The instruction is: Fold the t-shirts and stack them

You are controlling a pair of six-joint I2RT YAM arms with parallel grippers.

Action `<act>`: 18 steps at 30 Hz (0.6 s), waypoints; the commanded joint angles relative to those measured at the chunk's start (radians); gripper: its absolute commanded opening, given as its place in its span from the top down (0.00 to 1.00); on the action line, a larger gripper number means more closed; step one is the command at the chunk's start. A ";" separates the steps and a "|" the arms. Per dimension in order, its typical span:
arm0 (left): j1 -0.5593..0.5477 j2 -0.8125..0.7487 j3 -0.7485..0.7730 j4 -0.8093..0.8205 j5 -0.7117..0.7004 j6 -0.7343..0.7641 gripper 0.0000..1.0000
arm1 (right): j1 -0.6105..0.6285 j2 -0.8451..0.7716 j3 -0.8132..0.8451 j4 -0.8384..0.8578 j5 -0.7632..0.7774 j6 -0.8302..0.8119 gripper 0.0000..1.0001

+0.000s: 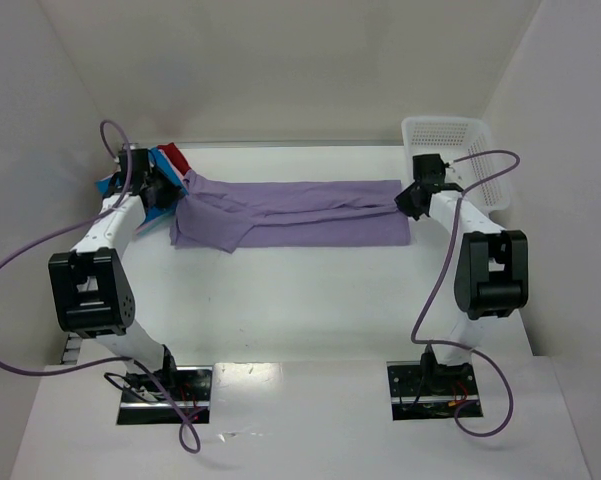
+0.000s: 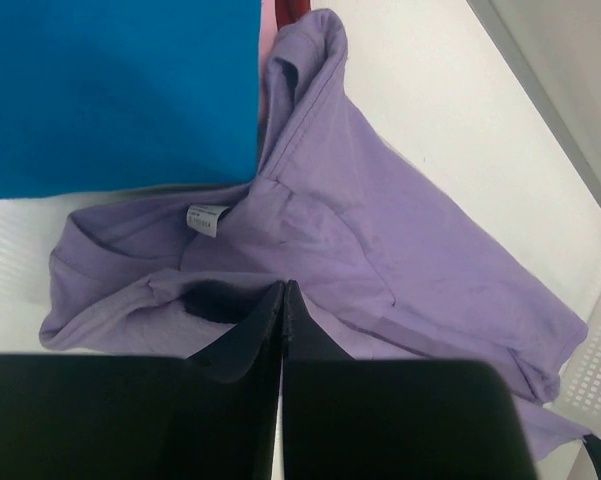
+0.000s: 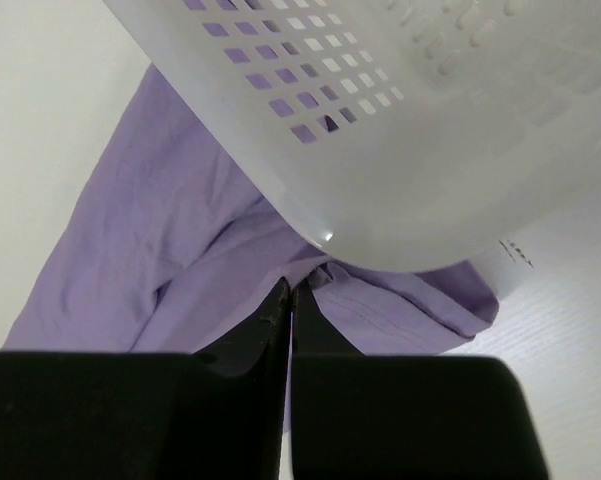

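Observation:
The lavender t-shirt's held edge (image 1: 330, 214) is straight between the robot's grippers, so the right gripper should go on laying it over the back layer (image 1: 335, 193) and let go of it there.
A large lavender t-shirt (image 1: 300, 212) lies stretched left to right across the back of the table. My left gripper (image 1: 175, 190) is shut on its left end, which rises off the table toward the fingers. In the left wrist view the closed tips (image 2: 283, 287) pinch the lavender cloth (image 2: 380, 230) near the collar label (image 2: 206, 220). My right gripper (image 1: 402, 200) is shut on the shirt's right end; folds of the cloth (image 3: 130, 230) run into the closed tips (image 3: 292, 283). Folded blue (image 2: 110, 90), pink (image 2: 267, 60) and red (image 2: 292, 10) t-shirts sit at the back left, behind the left gripper.
A white mesh basket (image 1: 450, 135) stands at the back right corner, and its wall (image 3: 430, 130) hangs just above and beyond the right fingers. White walls close in the table at the back and on both sides. Purple cables loop from both arms.

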 commanded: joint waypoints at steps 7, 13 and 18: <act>0.016 0.048 0.087 0.050 0.016 0.036 1.00 | -0.007 0.077 0.089 0.075 0.039 -0.033 1.00; 0.027 0.081 0.119 0.059 0.026 0.045 1.00 | -0.007 0.117 0.111 0.085 0.049 -0.051 1.00; 0.027 0.131 0.141 0.069 0.035 0.054 1.00 | -0.007 0.155 0.157 0.094 0.049 -0.061 1.00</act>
